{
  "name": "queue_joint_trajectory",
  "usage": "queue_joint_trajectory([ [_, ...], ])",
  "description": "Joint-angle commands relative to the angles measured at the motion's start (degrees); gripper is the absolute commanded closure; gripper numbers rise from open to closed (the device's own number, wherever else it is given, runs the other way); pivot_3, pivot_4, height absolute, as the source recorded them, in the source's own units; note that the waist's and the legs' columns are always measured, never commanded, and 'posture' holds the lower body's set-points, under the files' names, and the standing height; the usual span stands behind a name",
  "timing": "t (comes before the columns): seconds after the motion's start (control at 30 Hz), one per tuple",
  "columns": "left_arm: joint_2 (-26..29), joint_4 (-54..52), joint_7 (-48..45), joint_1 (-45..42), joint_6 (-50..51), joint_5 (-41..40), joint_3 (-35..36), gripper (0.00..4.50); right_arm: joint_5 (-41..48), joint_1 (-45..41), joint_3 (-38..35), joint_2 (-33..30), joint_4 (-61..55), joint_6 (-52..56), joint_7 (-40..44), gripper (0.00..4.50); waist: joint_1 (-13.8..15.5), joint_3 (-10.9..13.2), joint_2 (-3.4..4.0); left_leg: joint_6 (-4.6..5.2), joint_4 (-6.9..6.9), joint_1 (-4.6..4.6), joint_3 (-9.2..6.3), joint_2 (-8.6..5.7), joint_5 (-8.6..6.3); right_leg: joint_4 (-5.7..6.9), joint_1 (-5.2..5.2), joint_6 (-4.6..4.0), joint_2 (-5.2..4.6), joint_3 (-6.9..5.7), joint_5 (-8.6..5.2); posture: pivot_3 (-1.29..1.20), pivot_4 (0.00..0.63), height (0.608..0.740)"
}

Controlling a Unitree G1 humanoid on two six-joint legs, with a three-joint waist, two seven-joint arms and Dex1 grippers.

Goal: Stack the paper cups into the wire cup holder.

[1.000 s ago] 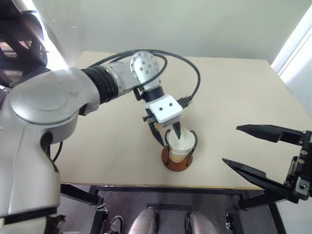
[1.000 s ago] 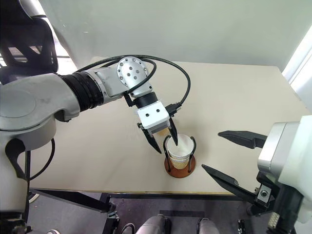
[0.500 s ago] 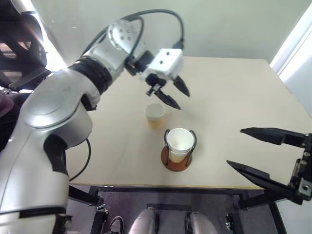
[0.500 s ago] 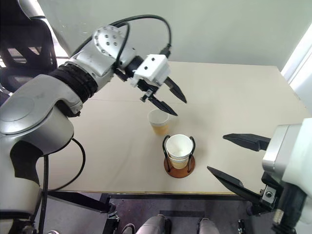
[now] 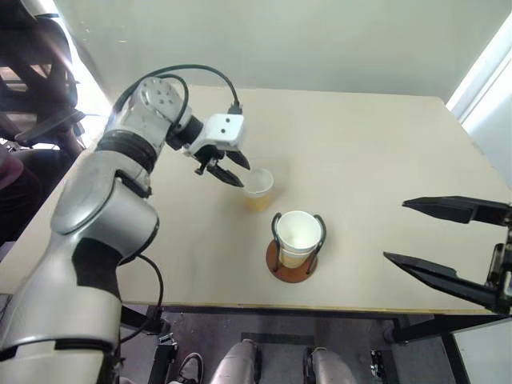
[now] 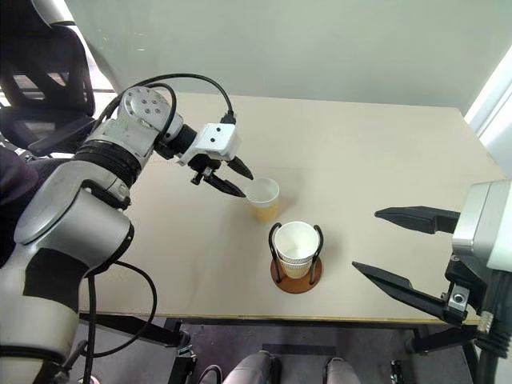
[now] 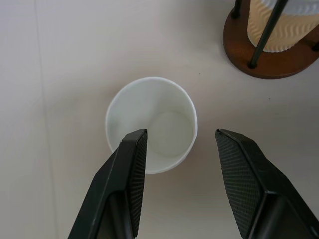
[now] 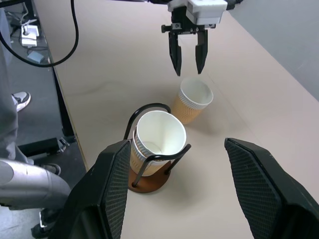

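Observation:
My left gripper has one finger over the loose cup's opening [image 6: 263,190] and the other outside the cup's rim, so it should keep moving down and close on the cup's side [image 7: 194,130].
One loose paper cup [image 5: 258,190] stands upright on the table, yellow-tan outside, white inside. Just in front of it stands the wire cup holder [image 5: 282,270], a reddish-brown disc with black wire loops, with nested paper cups [image 5: 298,234] inside; two rims show in the right wrist view. My left gripper [image 5: 238,174] hangs open and empty at the loose cup's near rim, pointing down at it; in the left wrist view its fingers [image 7: 130,164] straddle just the cup's right rim from above, not touching. My right gripper [image 5: 398,230] is open and empty, off to the holder's right.
The tan table [image 5: 384,152] has bare room behind and to the right of the cups. Its front edge [image 5: 240,302] runs just below the holder. A black chair [image 6: 40,80] stands at the far left.
My left gripper left the holder, where one finger was inside the top cup, rose, and swung back and left. It now sits low over the loose cup. The right gripper drifted a little to the right.

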Motion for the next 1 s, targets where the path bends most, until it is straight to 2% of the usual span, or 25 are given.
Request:
queue_joint_trajectory([
  [0.03, -1.2, -0.1, -1.6, 1.2, 1.2, 4.2, 4.8, 2.20, -1.6, -1.4, 0.5, -0.2, 1.5, -0.9, 1.2, 1.44, -0.1, 0.0, 0.02, 0.01, 0.00, -0.01, 0.10, -0.04, 0.00, 0.01, -0.01, 0.02, 0.08, 0.00, -0.01, 0.00, 0.150, 0.740],
  [0.3, -5.6, 1.1, -0.9, 4.6, 2.4, 14.0, 14.3, 2.20, -0.9, -3.2, 1.8, -0.9, 1.3, -0.2, 0.0, 1.44, 0.0, 0.0, 0.01, 0.07, 0.04, -0.05, 0.07, -0.05, 0.01, 0.01, -0.01, 0.18, -0.03, 0.04, -0.04, 0.00, 0.150, 0.740],
  [0.43, -6.7, 1.2, 1.0, 5.4, 1.8, 19.7, 16.2, 2.20, 0.4, -3.6, 1.3, -1.4, 1.2, 0.6, -1.2, 1.44, 0.0, 0.0, 0.00, 0.09, 0.03, 0.04, 0.14, -0.10, 0.02, 0.02, 0.03, 0.22, 0.00, 0.08, -0.07, 0.00, 0.150, 0.740],
  [0.53, -6.9, 1.4, 3.0, 5.5, 1.7, 23.3, 17.6, 2.81, 1.7, -3.9, 0.5, -1.6, 1.2, 1.3, -2.3, 1.44, 0.0, 0.0, 0.00, 0.10, 0.04, 0.06, 0.19, -0.10, 0.03, 0.02, 0.02, 0.25, 0.00, 0.11, -0.09, 0.00, 0.150, 0.740],
  [0.67, -7.1, 1.4, 3.2, 5.5, 1.6, 26.1, 20.0, 4.27, 2.6, -4.2, 0.1, -1.8, 1.5, 2.1, -3.0, 1.44, 0.0, 0.0, 0.00, 0.14, 0.02, 0.07, 0.24, -0.12, 0.07, 0.01, 0.01, 0.26, 0.00, 0.12, -0.08, 0.00, 0.150, 0.740],
  [0.7, -7.0, 1.4, 3.3, 5.3, 1.5, 26.6, 20.5, 4.45, 2.7, -4.4, 0.1, -1.8, 1.5, 2.2, -3.1, 1.44, 0.0, 0.0, 0.02, 0.15, 0.05, 0.06, 0.20, -0.08, 0.07, 0.02, 0.01, 0.27, -0.07, 0.15, -0.08, 0.00, 0.150, 0.740],
  [0.73, -6.9, 1.3, 3.1, 4.8, 1.5, 27.0, 21.4, 4.45, 2.8, -4.5, 0.0, -1.9, 1.6, 2.4, -3.1, 1.44, 0.0, 0.0, 0.01, 0.15, 0.06, 0.07, 0.24, -0.12, 0.07, 0.02, 0.02, 0.27, -0.03, 0.13, -0.08, 0.00, 0.150, 0.740],
  [0.9, -5.9, 0.8, -1.0, -0.1, 0.4, 24.2, 25.9, 4.45, 2.8, -5.0, -1.3, -1.6, 2.2, 4.2, -2.2, 1.44, 0.0, 0.0, 0.00, 0.18, 0.06, 0.00, 0.14, -0.14, 0.09, 0.01, -0.02, 0.30, -0.09, 0.17, -0.06, 0.00, 0.150, 0.740],
  [0.97, -5.7, -0.8, -1.6, -2.8, -0.5, 18.1, 24.6, 4.45, 2.6, -5.1, -1.9, -1.4, 2.5, 4.9, -1.6, 1.44, 0.1, 0.0, -0.05, 0.22, 0.02, -0.08, 0.17, -0.22, 0.12, 0.00, -0.11, 0.30, -0.01, 0.10, -0.05, 0.00, 0.150, 0.740],
  [1.0, -5.0, -3.8, -1.6, -3.9, 0.4, 11.9, 21.9, 4.45, 2.6, -5.1, -2.1, -1.3, 2.6, 5.1, -1.3, 1.44, 0.1, 0.0, -0.03, 0.23, 0.05, -0.14, 0.06, -0.18, 0.12, 0.00, -0.13, 0.33, -0.11, 0.16, -0.04, 0.00, 0.150, 0.740],
])
